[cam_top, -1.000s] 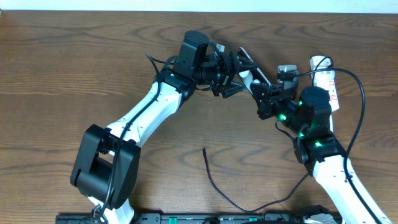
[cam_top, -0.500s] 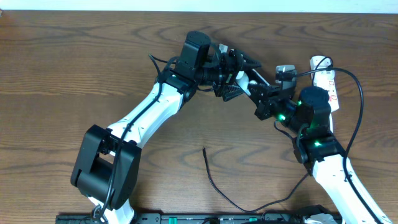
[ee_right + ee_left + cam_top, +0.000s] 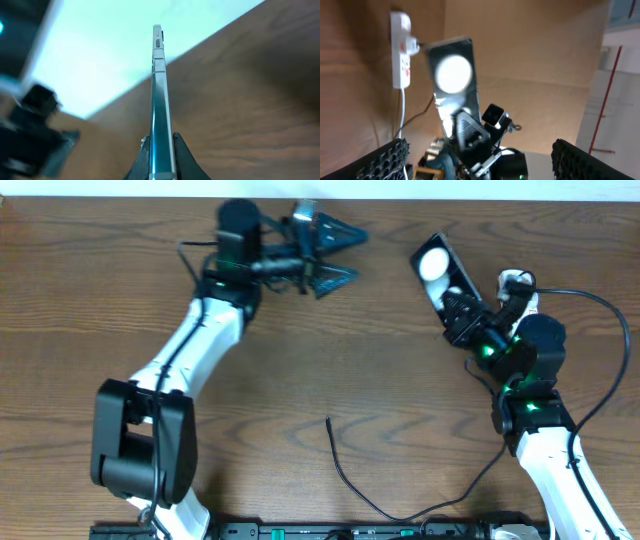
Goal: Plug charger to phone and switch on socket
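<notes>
I should use my left gripper to grab the phone by its upper end (image 3: 431, 247), because my right gripper is covering the lower end of the phone (image 3: 451, 293), where the charger has to go.
My right gripper (image 3: 460, 303) is shut on the lower end of the phone (image 3: 433, 264), a black slab with a white circle, held up off the table at the back right. In the right wrist view the phone (image 3: 157, 90) stands edge-on between the fingertips (image 3: 183, 152). My left gripper (image 3: 337, 256) is open and empty, at the back, well left of the phone. Its wrist view shows the phone (image 3: 453, 75) and the white socket (image 3: 400, 50) far ahead. The socket (image 3: 513, 279) is mostly hidden behind my right arm. The charger (image 3: 345, 475) lies on the table in front, its plug tip (image 3: 328, 420) free.
The wooden table (image 3: 100, 330) ends at a pale wall along the back edge. A white cord (image 3: 401, 112) runs from the socket. A black rail (image 3: 300, 531) runs along the front edge. My right arm's black cable (image 3: 610, 350) loops at the far right.
My left gripper has let go of the phone and swung back and left, now open. My right gripper keeps the phone and has moved it a little right and back.
</notes>
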Controlling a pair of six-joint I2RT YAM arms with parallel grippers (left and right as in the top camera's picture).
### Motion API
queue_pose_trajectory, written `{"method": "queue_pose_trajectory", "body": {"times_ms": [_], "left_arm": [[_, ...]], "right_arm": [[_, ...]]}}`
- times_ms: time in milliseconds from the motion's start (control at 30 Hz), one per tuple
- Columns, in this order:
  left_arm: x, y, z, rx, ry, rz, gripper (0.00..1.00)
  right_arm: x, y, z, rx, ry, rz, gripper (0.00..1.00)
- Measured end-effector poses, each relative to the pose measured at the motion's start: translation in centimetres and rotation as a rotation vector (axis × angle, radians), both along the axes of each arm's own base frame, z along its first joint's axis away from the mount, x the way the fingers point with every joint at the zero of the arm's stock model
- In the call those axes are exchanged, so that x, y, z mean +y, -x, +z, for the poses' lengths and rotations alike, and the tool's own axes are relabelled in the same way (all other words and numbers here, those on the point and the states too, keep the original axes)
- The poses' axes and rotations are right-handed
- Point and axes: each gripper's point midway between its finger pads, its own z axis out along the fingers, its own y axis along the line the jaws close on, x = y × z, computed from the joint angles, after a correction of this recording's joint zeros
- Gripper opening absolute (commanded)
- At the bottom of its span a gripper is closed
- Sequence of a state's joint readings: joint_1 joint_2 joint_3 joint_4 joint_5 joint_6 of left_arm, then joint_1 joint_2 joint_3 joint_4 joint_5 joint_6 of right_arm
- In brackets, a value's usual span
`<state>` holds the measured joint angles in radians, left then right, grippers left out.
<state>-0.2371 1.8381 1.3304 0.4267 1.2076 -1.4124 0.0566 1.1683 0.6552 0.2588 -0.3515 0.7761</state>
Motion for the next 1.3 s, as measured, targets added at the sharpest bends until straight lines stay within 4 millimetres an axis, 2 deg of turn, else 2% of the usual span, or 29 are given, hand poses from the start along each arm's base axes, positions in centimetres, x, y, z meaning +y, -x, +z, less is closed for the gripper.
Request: {"method": "queue_pose_trajectory", "body": {"times_ms": [133,267,433,533,633,800,1067,1300], "left_arm": [[2.7,-1.3,0.1,-0.007,0.001,0.046,0.92],[5.1,-2.6,0.0,-0.026,-0.004,0.103,0.91],[7.7,-4.3,0.0,-0.043,-0.016,0.192,0.91],[8.2,-4.8,-0.1,-0.051,-0.023,0.227,0.91],[7.7,-4.9,-0.2,-0.054,-0.027,0.234,0.91],[5.7,-4.3,-0.2,-0.055,-0.029,0.204,0.92],[1.2,-2.9,0.6,-0.117,-0.021,0.159,0.91],[-0.4,-3.0,0.6,-0.125,-0.029,0.191,0.91]], "right_arm": [[-0.2,-0.5,1.7,0.005,-0.188,-0.053,0.01],[0.5,-0.4,2.5,0.058,-0.381,-0.072,0.01],[3.7,0.3,3.9,0.102,-0.556,-0.009,0.01],[6.1,1.0,4.9,0.114,-0.622,0.055,0.01],[8.1,1.8,5.6,0.122,-0.657,0.109,0.01],[9.8,2.6,5.5,0.162,-0.697,0.133,0.01],[10.0,2.4,5.5,0.189,-0.760,0.091,0.01],[9.6,2.1,5.5,0.232,-0.855,0.047,0.01]]}}
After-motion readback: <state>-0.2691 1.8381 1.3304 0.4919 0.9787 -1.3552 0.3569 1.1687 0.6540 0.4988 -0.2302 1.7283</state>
